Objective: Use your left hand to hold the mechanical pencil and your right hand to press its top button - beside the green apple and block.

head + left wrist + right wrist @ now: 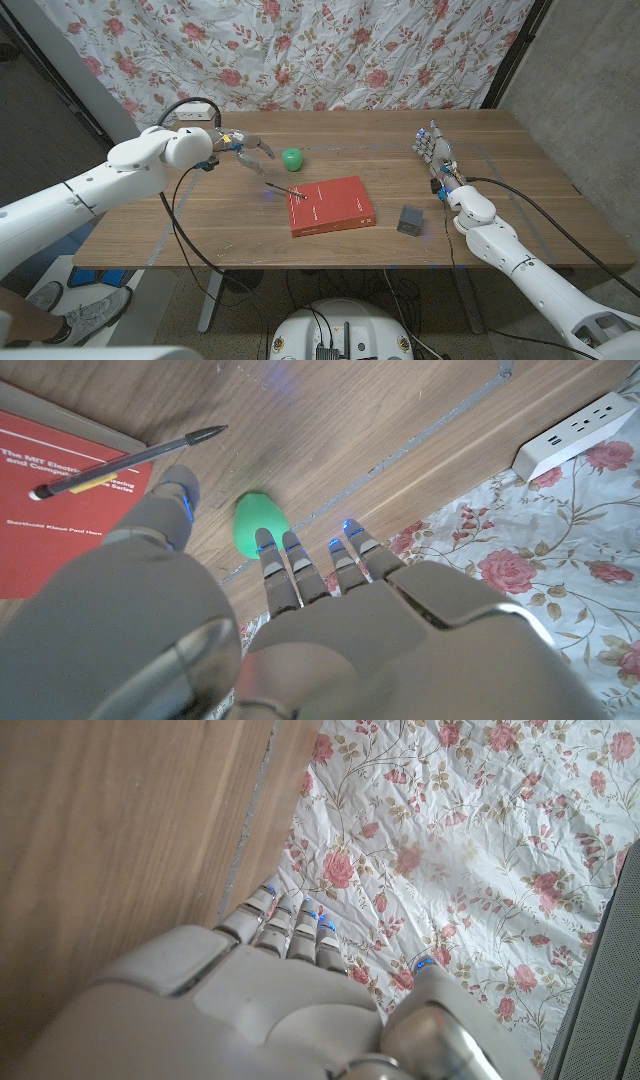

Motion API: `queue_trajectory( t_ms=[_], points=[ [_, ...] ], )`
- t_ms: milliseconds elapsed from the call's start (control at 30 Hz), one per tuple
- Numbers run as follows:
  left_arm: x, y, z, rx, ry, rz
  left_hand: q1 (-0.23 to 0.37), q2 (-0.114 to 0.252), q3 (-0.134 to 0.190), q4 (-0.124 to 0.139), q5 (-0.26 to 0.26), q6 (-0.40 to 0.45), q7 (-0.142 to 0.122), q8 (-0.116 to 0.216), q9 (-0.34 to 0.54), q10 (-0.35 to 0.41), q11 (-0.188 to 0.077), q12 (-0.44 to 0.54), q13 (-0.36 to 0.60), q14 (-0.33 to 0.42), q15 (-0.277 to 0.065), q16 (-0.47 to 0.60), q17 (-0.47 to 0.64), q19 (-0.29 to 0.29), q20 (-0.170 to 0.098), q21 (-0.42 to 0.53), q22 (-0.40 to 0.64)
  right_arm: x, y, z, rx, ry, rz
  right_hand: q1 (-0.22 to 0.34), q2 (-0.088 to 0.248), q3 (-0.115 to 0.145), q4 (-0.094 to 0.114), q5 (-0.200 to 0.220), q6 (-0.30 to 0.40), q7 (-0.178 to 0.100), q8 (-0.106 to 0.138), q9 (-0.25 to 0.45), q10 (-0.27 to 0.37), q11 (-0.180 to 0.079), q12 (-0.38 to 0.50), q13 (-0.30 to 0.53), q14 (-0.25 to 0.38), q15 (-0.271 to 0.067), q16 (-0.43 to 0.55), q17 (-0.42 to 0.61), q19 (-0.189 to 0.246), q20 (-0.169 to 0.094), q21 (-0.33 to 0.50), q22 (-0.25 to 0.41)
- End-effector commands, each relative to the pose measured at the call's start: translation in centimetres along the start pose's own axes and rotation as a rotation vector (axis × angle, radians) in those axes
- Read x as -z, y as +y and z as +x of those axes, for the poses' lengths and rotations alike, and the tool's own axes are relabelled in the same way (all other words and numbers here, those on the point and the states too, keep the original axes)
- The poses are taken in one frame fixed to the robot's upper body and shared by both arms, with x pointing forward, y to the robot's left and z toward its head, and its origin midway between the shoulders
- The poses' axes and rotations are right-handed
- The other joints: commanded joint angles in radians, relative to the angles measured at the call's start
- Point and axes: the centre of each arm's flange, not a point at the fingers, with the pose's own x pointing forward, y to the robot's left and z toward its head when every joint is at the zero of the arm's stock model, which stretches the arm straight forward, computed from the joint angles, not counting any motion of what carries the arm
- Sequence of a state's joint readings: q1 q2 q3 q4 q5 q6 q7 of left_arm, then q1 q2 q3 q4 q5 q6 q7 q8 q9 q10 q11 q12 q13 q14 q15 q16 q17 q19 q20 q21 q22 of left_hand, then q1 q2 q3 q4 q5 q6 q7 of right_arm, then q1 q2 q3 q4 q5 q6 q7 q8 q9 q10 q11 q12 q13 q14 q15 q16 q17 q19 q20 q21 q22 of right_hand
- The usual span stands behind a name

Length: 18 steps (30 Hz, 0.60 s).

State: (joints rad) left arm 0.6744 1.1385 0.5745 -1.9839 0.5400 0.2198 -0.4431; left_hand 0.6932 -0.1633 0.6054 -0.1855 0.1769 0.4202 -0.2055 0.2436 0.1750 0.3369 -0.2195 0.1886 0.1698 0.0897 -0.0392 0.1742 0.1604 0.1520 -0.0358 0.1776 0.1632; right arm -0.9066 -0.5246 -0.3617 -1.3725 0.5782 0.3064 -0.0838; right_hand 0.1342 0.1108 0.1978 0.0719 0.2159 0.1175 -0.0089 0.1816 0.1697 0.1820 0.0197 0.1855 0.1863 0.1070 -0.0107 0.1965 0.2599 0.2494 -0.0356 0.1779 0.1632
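Note:
My gripper will lift the mechanical pencil, and it will come free with its button end sticking out, because the mechanical pencil's tip reaches past the red book's edge.
A dark mechanical pencil lies across the far-left corner of a red book, its tip pointing off the book toward the left. The green apple sits just beyond it. My left hand hovers left of the apple, fingers spread and holding nothing, a short way from the pencil. A small grey block stands right of the book. At the table's right side my right hand stands with straight fingers pointing away, empty, far from the pencil.
A white power strip lies at the back left with a black cable trailing over the table's left part. A floral cloth hangs behind the table.

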Motion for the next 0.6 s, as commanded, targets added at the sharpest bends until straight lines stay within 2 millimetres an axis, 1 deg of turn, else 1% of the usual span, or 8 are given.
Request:
queue_trajectory(
  t_ms=[33, 133, 333, 433, 500, 600],
  points=[
    [-1.2, -1.0, 0.3, -0.010, 0.017, 0.102, 0.026, -0.002, -0.018, 0.002, -0.005, 0.023, 0.000, 0.004, 0.002, 0.030, 0.001, 0.001, 0.005, 0.010, -0.162, 0.003, 0.005, -0.017, -0.120, 0.000, 0.002, 0.4, 0.1, 0.0, 0.020, 0.001, 0.012, 0.006, -0.001, 0.005, -0.001, 0.002, 0.008, 0.005, 0.001, 0.003, 0.001, -0.002, 0.005, 0.000, 0.003, -0.005, 0.004, -0.001, -0.002, 0.000, 0.005, 0.002],
    [-1.6, -1.3, 0.3, -0.015, 0.032, 0.118, 0.036, -0.003, -0.031, 0.004, -0.006, 0.028, -0.001, 0.003, 0.002, 0.040, 0.000, 0.000, 0.005, 0.008, -0.162, 0.003, 0.005, -0.031, -0.111, -0.001, 0.002, 0.5, 0.1, -0.1, 0.024, 0.003, 0.013, 0.005, -0.001, 0.006, -0.002, 0.003, 0.008, 0.005, 0.002, 0.003, 0.002, -0.002, 0.006, 0.000, 0.003, -0.005, 0.004, -0.002, -0.002, 0.001, 0.005, 0.002],
    [-2.5, -1.9, 0.3, -0.047, 0.064, 0.134, 0.046, -0.001, -0.057, 0.009, -0.007, 0.034, -0.001, -0.002, 0.002, 0.053, 0.000, -0.004, 0.004, -0.008, -0.141, 0.000, 0.005, -0.065, -0.098, -0.004, 0.003, 0.7, 0.2, -0.3, 0.030, 0.006, 0.020, 0.005, 0.001, 0.009, -0.003, 0.003, 0.008, 0.005, 0.002, 0.003, 0.002, -0.002, 0.006, 0.000, 0.003, -0.004, 0.004, -0.005, -0.002, 0.001, 0.005, 0.002],
    [-3.0, -2.2, 0.5, -0.043, 0.062, 0.130, 0.047, 0.002, -0.064, 0.011, -0.007, 0.035, -0.001, -0.003, 0.002, 0.055, 0.000, -0.005, 0.004, -0.017, -0.142, -0.001, 0.005, -0.071, -0.098, -0.003, 0.003, 0.8, 0.1, -0.4, 0.032, 0.007, 0.023, 0.005, 0.001, 0.010, -0.003, 0.003, 0.009, 0.004, 0.002, 0.003, 0.001, -0.001, 0.005, 0.000, 0.002, -0.005, 0.004, -0.006, -0.002, 0.001, 0.005, 0.002],
    [-3.3, -2.3, 0.6, -0.044, 0.063, 0.130, 0.045, 0.004, -0.074, 0.014, -0.006, 0.031, 0.005, -0.007, 0.002, 0.054, 0.000, -0.007, 0.004, -0.032, -0.133, -0.003, 0.006, -0.078, -0.093, -0.001, 0.003, 0.8, 0.1, -0.4, 0.031, 0.007, 0.024, 0.005, 0.002, 0.010, -0.003, 0.003, 0.010, 0.005, 0.002, 0.003, 0.001, 0.000, 0.005, 0.000, 0.002, -0.005, 0.004, -0.006, -0.001, 0.001, 0.006, 0.002],
    [-3.9, -2.7, 0.7, -0.048, 0.064, 0.127, 0.044, 0.006, -0.079, 0.015, -0.006, 0.033, 0.004, -0.008, 0.002, 0.055, 0.000, -0.008, 0.004, -0.033, -0.132, -0.002, 0.006, -0.082, -0.086, -0.001, 0.004, 0.8, 0.0, -0.5, 0.034, 0.008, 0.023, 0.005, 0.002, 0.011, -0.004, 0.003, 0.009, 0.004, 0.002, 0.003, 0.002, 0.000, 0.005, 0.000, 0.003, -0.004, 0.005, -0.008, -0.002, 0.002, 0.006, 0.002]
  ],
)
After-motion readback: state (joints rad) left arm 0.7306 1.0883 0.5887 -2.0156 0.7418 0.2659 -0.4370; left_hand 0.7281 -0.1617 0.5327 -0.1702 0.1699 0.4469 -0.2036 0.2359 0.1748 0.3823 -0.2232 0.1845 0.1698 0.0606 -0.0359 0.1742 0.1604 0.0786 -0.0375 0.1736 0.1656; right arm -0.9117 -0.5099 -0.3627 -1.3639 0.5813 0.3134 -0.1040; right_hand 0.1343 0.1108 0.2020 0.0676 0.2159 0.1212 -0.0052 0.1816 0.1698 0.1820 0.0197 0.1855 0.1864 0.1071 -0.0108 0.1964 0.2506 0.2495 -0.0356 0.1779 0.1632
